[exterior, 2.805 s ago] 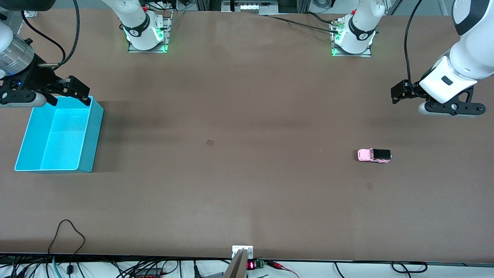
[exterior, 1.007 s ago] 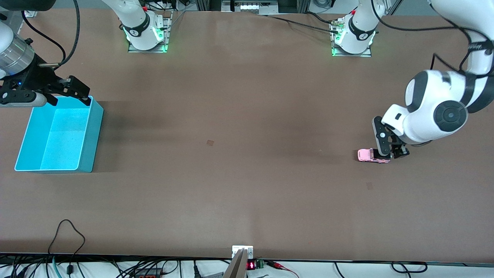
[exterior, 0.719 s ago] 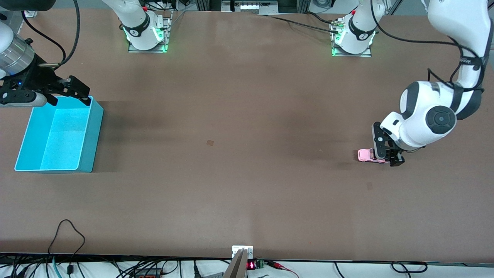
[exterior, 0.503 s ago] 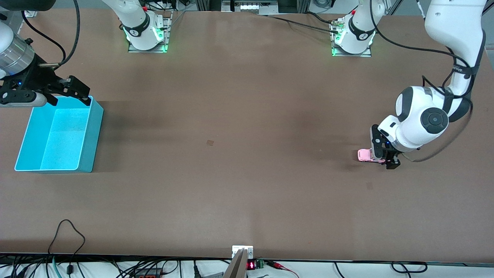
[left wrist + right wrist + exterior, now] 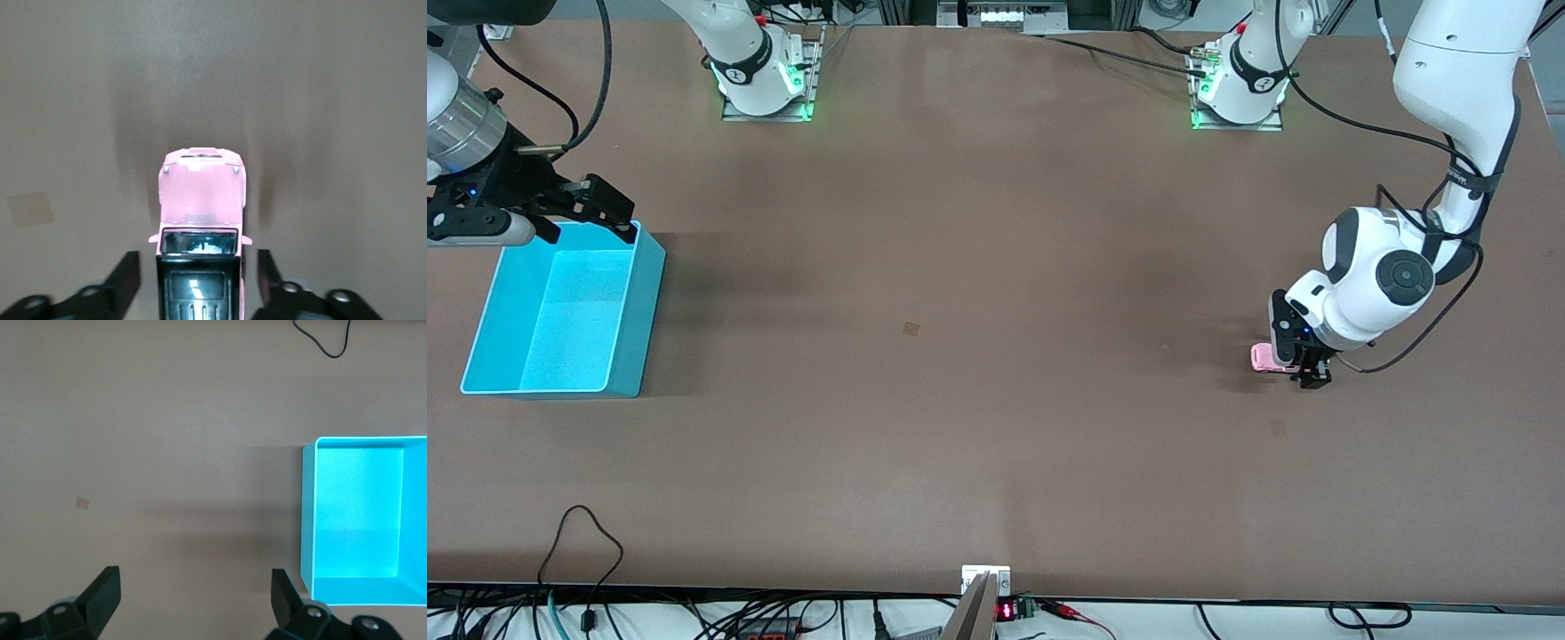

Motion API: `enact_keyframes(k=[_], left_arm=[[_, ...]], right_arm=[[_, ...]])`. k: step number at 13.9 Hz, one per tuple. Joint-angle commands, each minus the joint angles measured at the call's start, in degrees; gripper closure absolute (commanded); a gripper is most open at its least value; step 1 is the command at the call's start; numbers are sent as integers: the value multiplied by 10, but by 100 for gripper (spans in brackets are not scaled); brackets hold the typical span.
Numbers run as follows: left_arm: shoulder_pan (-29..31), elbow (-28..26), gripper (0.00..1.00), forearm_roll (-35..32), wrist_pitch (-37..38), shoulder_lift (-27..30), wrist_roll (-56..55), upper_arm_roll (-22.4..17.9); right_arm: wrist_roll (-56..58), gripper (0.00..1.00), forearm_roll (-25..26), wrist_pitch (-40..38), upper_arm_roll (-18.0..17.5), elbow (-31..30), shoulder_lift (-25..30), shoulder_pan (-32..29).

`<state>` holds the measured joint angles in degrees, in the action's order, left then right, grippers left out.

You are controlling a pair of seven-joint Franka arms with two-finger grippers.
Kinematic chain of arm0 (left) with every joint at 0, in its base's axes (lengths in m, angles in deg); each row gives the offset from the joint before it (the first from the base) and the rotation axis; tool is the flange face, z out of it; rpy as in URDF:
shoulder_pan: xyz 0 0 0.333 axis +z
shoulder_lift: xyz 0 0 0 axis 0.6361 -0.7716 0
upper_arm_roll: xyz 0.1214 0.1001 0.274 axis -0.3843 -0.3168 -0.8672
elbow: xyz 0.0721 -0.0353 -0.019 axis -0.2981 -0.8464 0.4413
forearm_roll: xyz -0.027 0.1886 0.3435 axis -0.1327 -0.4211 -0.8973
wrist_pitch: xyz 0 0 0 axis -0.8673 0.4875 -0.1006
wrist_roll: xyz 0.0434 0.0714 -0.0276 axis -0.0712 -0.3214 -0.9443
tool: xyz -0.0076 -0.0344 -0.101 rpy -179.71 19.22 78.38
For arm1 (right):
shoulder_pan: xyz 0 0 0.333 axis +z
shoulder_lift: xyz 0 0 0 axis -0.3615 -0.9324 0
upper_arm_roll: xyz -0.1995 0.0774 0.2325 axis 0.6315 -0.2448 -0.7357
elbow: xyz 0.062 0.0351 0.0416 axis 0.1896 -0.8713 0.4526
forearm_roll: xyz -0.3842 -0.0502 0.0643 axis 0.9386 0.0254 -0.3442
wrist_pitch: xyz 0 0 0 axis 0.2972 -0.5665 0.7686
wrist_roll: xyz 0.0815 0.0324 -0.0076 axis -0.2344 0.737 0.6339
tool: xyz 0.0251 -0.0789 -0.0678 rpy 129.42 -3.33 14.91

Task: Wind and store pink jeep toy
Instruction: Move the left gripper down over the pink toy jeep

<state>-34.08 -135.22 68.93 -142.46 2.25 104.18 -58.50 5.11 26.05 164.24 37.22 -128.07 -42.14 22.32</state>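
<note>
Next, my left gripper closes on the black rear roof (image 5: 198, 292) and pulls the jeep backward to wind it, because the pink jeep's hood (image 5: 1264, 357) points toward the blue bin.
The pink jeep toy (image 5: 1263, 357) stands on the brown table toward the left arm's end, its black-roofed rear covered by the left gripper (image 5: 1303, 369). In the left wrist view the jeep (image 5: 202, 193) points away from the wrist. The left gripper (image 5: 199, 261) straddles the black rear roof, and a narrow strip of table shows between each finger and the car's sides, so it is open. The right gripper (image 5: 587, 233) hangs open over the table beside the blue bin's rim, with nothing between its fingers (image 5: 105, 587).
A blue open bin (image 5: 640, 311) sits at the right arm's end of the table, seen empty in the right wrist view (image 5: 307, 513). Cables (image 5: 587, 533) trail along the table edge nearest the front camera.
The left arm swung in and came down over the jeep's rear, its fingers now either side of the black roof. The jeep and the right arm have not moved.
</note>
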Motion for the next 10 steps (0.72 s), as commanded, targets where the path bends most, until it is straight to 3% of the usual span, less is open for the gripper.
enact_keyframes(k=[1,2,4,10], left_arm=[[9,-9,64,-12,-15,5,13,1],[9,-9,75,-12,-15,5,14,1],[9,-7,86,-12,-15,7,18,1],[-35,12,89,-12,54,31,18,18]], right_arm=[[-4,0,2,-2,0,6,1,3],[-4,0,2,-2,0,6,1,3],[-4,0,2,-2,0,6,1,3],[-4,0,2,-2,1,6,0,3]])
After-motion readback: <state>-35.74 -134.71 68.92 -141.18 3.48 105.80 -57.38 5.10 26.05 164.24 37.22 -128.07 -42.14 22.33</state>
